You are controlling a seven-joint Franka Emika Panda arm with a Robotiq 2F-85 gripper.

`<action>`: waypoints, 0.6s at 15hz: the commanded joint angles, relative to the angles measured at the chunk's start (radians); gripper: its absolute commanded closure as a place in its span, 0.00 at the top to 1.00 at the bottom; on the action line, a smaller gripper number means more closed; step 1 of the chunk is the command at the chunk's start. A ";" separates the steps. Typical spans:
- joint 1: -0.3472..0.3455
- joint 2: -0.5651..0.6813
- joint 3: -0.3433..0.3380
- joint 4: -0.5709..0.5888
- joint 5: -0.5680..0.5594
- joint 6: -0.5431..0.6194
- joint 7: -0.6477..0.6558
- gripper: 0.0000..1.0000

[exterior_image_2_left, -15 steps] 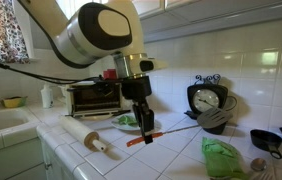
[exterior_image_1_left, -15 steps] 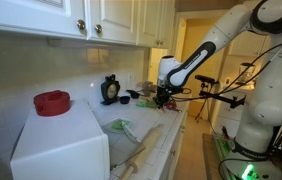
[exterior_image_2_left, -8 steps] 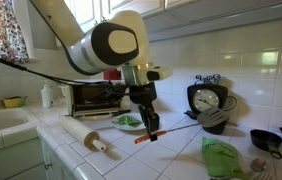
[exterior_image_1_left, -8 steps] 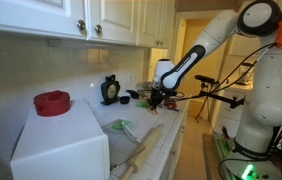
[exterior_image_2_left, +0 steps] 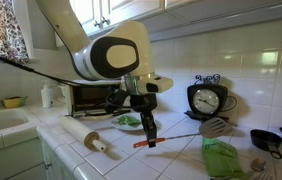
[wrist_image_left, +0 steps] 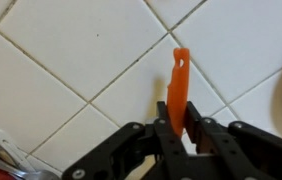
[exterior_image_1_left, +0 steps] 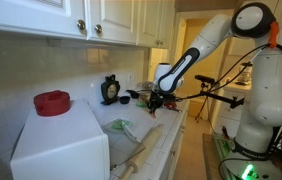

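Observation:
The orange handle [exterior_image_2_left: 141, 144] hangs low over open white tiles [exterior_image_2_left: 139, 156], away from the rolling pin. My gripper should now move the handle down until it rests on the tiles, then let go.
My gripper [wrist_image_left: 179, 128] is shut on the orange handle [wrist_image_left: 179, 80] of a long kitchen utensil. It holds the utensil just above the white tiled counter [wrist_image_left: 61, 80]. In an exterior view the gripper [exterior_image_2_left: 149, 134] points down, the orange handle end [exterior_image_2_left: 140, 145] sticks out to the left, and the thin shaft runs right to a silver slotted head [exterior_image_2_left: 216, 126] near a black clock [exterior_image_2_left: 209, 99]. In an exterior view the gripper [exterior_image_1_left: 156, 100] hangs over the far part of the counter.
A rolling pin [exterior_image_2_left: 86, 139] lies near the counter's front edge, with a toaster oven [exterior_image_2_left: 91, 98] behind. A green cloth [exterior_image_2_left: 221, 158] and black measuring cups [exterior_image_2_left: 271, 140] lie nearby. A red bowl [exterior_image_1_left: 52, 102] sits on a white box [exterior_image_1_left: 61, 148]. Cabinets [exterior_image_1_left: 101, 20] hang above.
The arm has shifted slightly and come down a little. The utensil's handle and silver head now sit lower, closer to the counter. The grip is unchanged.

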 commanded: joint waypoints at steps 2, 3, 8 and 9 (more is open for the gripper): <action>0.010 0.023 -0.021 -0.004 0.112 0.029 -0.049 0.05; 0.008 0.025 -0.020 -0.004 0.136 0.027 -0.063 0.05; 0.012 0.033 -0.019 0.005 0.195 0.015 -0.102 0.05; 0.013 0.034 -0.018 0.006 0.201 0.013 -0.108 0.05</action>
